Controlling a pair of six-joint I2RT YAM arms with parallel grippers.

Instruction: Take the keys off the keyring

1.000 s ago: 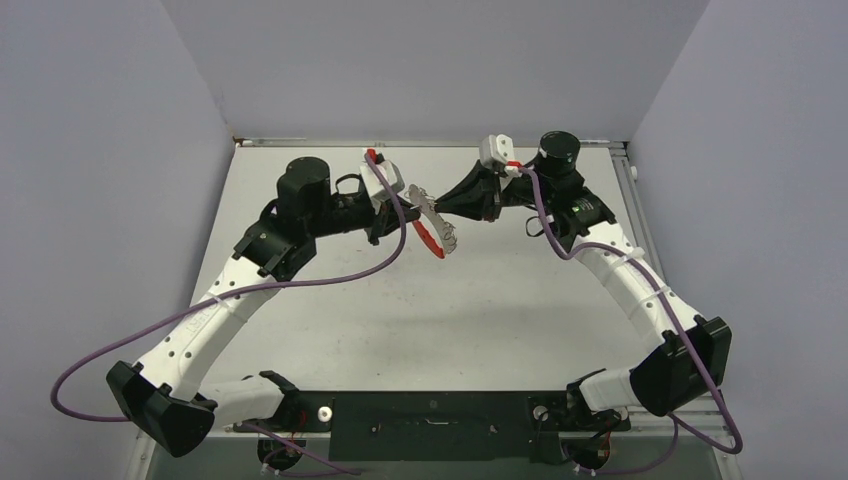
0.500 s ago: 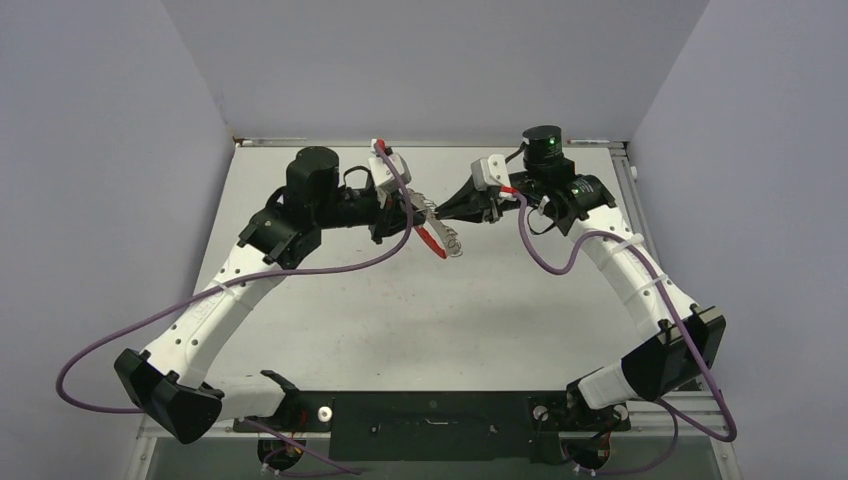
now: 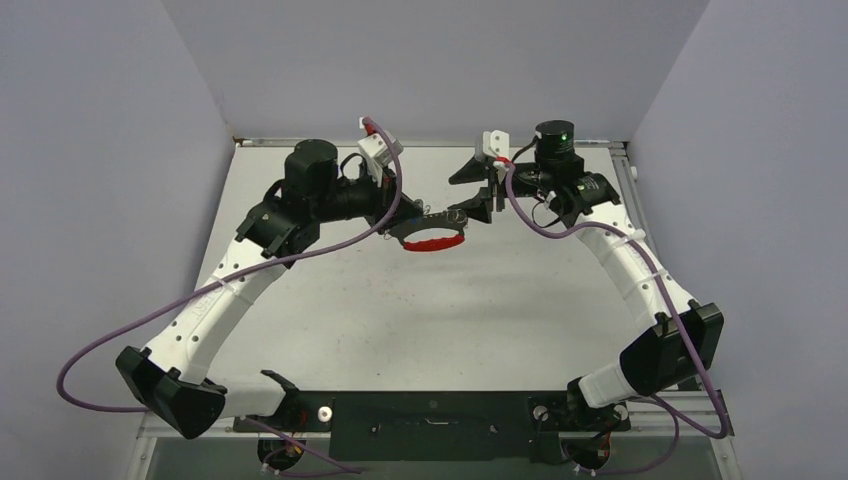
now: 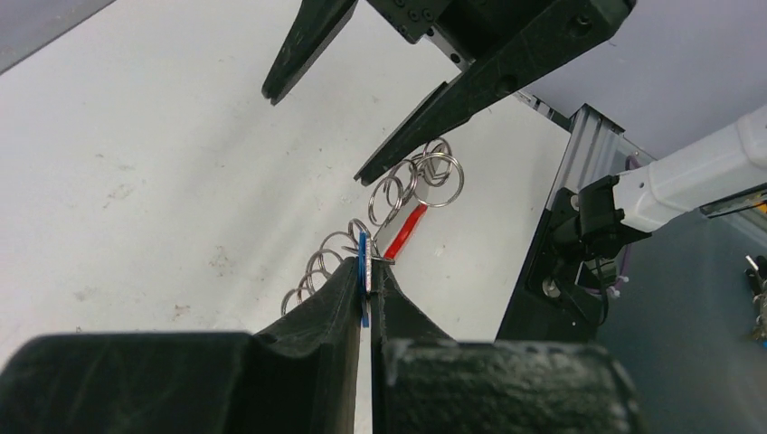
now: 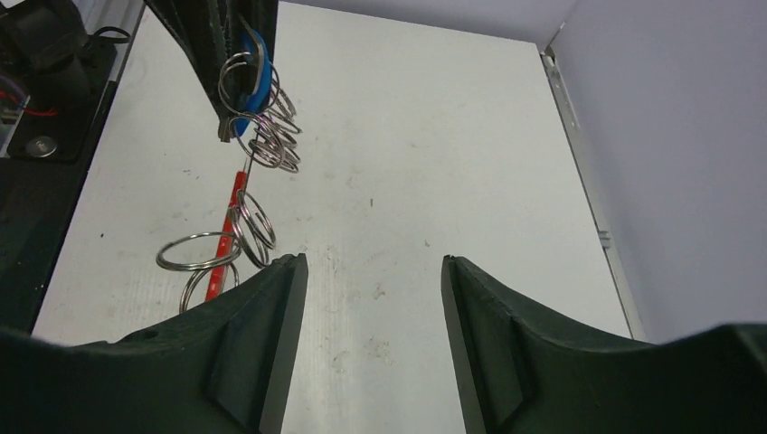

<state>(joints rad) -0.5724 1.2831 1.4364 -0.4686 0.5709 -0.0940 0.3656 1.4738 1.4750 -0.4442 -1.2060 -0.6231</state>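
Observation:
The keyring's wire loops (image 5: pixel 269 146) are hanging outside the fingers of my right gripper, so next my left gripper turns the blue-headed key (image 5: pixel 262 77) first. Then my right gripper should pinch the wire loop that goes through the key.
My left gripper (image 4: pixel 365 271) is shut on the blue-headed key (image 4: pixel 364 258), which shows edge-on between its fingertips. From that key hangs the keyring (image 4: pixel 404 232), a red band with silver wire loops (image 4: pixel 432 177) along it, held above the table. In the top view the red keyring (image 3: pixel 432 243) curves just below the gap between both grippers. My right gripper (image 5: pixel 371 271) is open with nothing between its fingers. The wire loops (image 5: pixel 262 136) and the blue key (image 5: pixel 256 77) hang just left of its left finger (image 5: pixel 262 316).
The white table (image 3: pixel 420 310) runs under both arms, with grey walls on three sides and a metal rail (image 3: pixel 625 160) along the right edge. The arm bases and a black mount (image 3: pixel 430 420) sit at the near edge.
My right gripper has opened and let go of the keyring's loop end. The red band has swung round and now hangs from the key in my left gripper.

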